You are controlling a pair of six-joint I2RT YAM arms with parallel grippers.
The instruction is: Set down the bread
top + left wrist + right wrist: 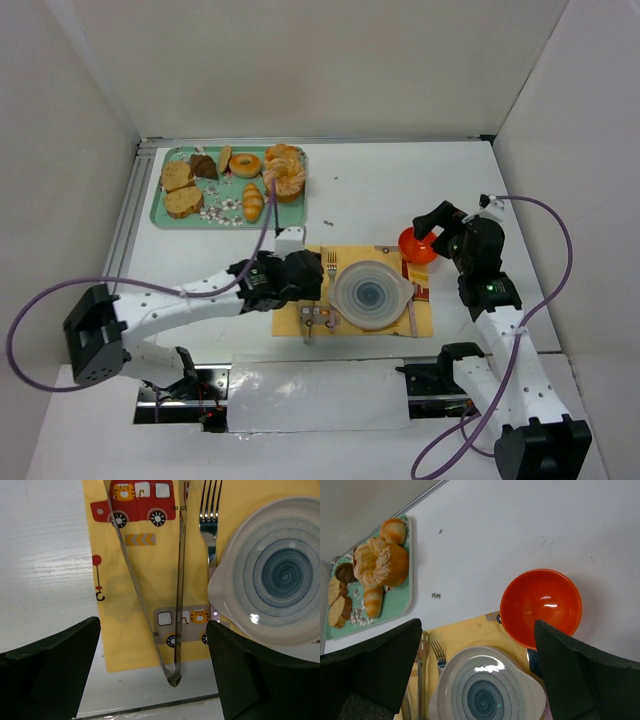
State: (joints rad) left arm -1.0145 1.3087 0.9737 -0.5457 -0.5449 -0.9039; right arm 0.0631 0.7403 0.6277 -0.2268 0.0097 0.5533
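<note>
Both arms of the metal tongs (131, 575) lie lengthwise between the left gripper's open fingers, so the robot should keep moving that gripper down until its fingers are on either side of both arms (180, 597), and then close them.
The bread (183, 202) is an oval tan slice with a brown crust, lying at the front left of the green tray (165, 216). It also shows in the right wrist view (340, 611). A second slice (177, 175) lies just behind it. The round grey-blue plate (343, 300) sits empty on a yellow placemat (290, 318). My left gripper (300, 275) is open and empty, low over metal tongs (176, 580) that lie on the placemat between its fingers (50, 670). My right gripper (432, 228) is open and empty above an orange bowl (540, 605).
The tray also holds a croissant (252, 203), a chocolate piece (204, 165), rolls and a crumb-topped ring (284, 176). A fork (210, 510) lies between the tongs and the plate (225, 580). The orange bowl (415, 243) stands at the placemat's far right corner.
</note>
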